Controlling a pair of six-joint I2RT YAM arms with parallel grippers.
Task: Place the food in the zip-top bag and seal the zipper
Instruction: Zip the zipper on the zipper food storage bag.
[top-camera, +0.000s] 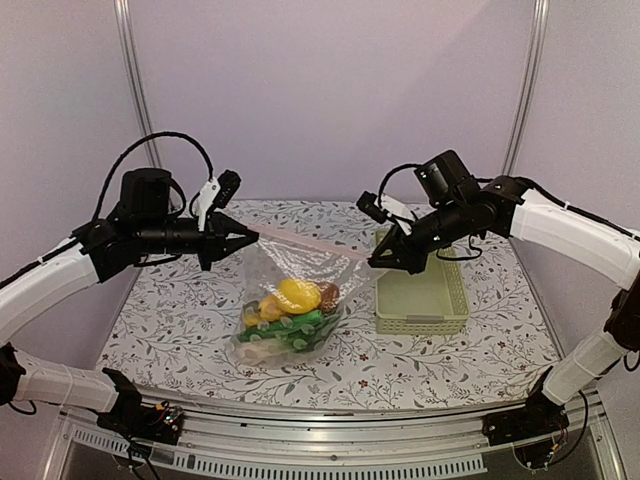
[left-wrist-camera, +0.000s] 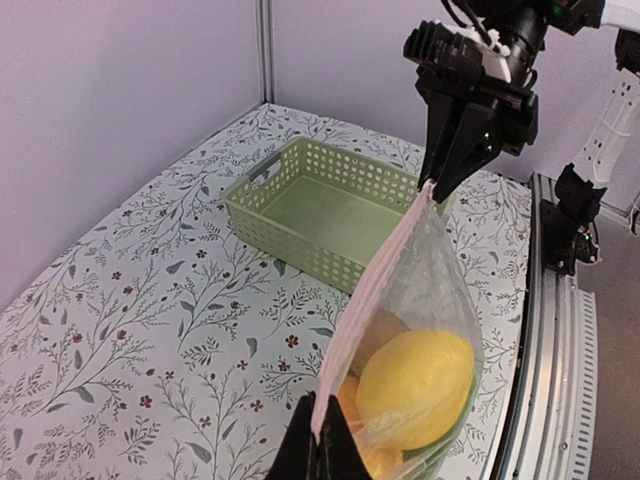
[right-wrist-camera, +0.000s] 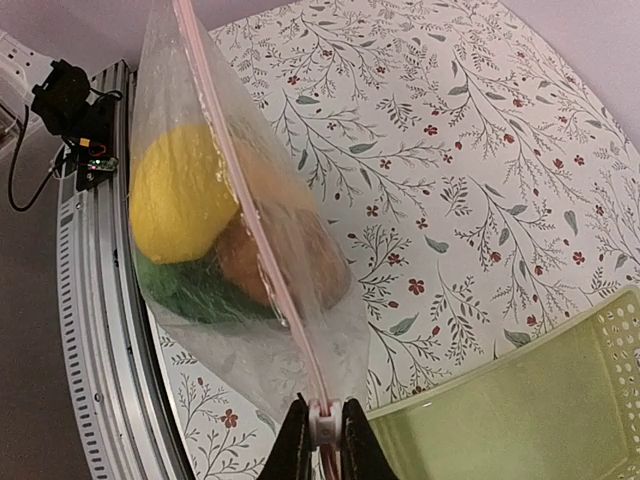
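I should keep moving the bag toward the clear far tabletop (top-camera: 308, 214) with my left gripper and let go of the zipper there. The zipper is closed up to the slider (top-camera: 312, 242).
The clear zip-top bag (top-camera: 290, 290) hangs between my two grippers above the table, its pinkish zipper (top-camera: 310, 243) stretched taut. Inside lie the food pieces: yellow lemon (top-camera: 298, 294), brown potato (top-camera: 328, 294), an orange-yellow piece (top-camera: 268, 308), green cucumber (top-camera: 300, 328). My left gripper (top-camera: 252, 236) is shut on the left end of the zipper (left-wrist-camera: 330, 400); the lemon (left-wrist-camera: 415, 385) shows right beside it. My right gripper (top-camera: 375, 262) is shut on the white zipper slider (right-wrist-camera: 322, 425) at the right end of the zipper. The bag (right-wrist-camera: 240, 250) hangs away from it.
The pale green basket (top-camera: 421, 292) stands on the table right of the bag, below my right gripper; it also shows in the left wrist view (left-wrist-camera: 320, 215) and the right wrist view (right-wrist-camera: 520, 410). The table's metal front rail (top-camera: 330, 410) runs along the near edge.
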